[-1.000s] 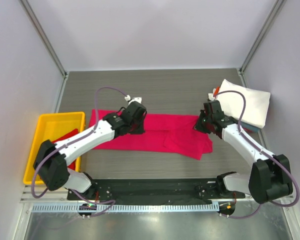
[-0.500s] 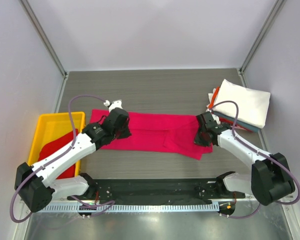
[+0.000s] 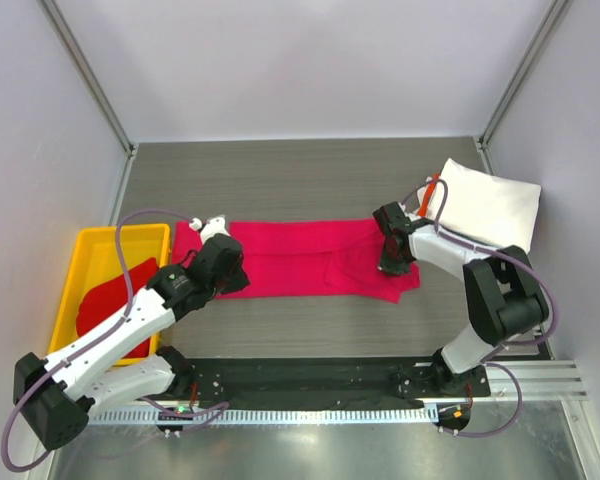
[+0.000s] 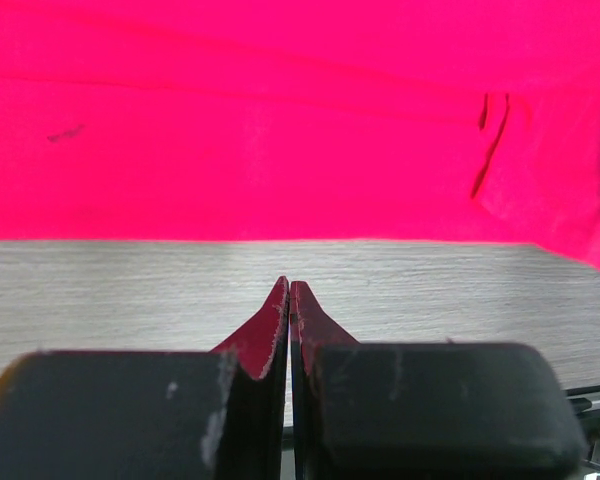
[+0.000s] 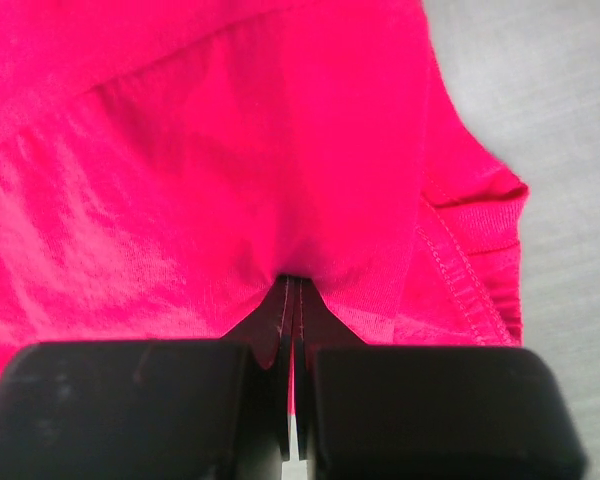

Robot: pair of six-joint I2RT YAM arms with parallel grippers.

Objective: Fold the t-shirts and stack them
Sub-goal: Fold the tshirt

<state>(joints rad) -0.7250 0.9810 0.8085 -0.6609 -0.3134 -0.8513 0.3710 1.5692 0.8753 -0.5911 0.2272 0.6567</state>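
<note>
The magenta-pink t-shirt lying crosswise [image 3: 298, 262] is in front of my grippers. My left gripper should pull its hem end [image 3: 184, 240] toward me once my right gripper swings the t-shirt's sleeve end away.
The magenta-pink t-shirt [image 3: 300, 258] lies as a long folded strip across the middle of the table. It fills the far half of the left wrist view [image 4: 280, 130] and most of the right wrist view [image 5: 180, 170]. My left gripper [image 3: 228, 274] is shut and empty, its tips [image 4: 289, 286] over bare table just short of the shirt's near edge. My right gripper [image 3: 392, 258] is shut on a pinch of the shirt's right end [image 5: 292, 280], where the cloth puckers. The darker red t-shirt [image 3: 108, 300] lies in the yellow tray [image 3: 105, 240].
A folded white t-shirt [image 3: 488, 205] sits at the back right with an orange edge [image 3: 429, 192] showing under it. The yellow tray stands at the left table edge. Grey walls and metal posts close in the table.
My left gripper has moved left and nearer, off the shirt to its near-left edge. My right gripper has moved down onto the shirt's right end, and that end now lies a little farther back.
</note>
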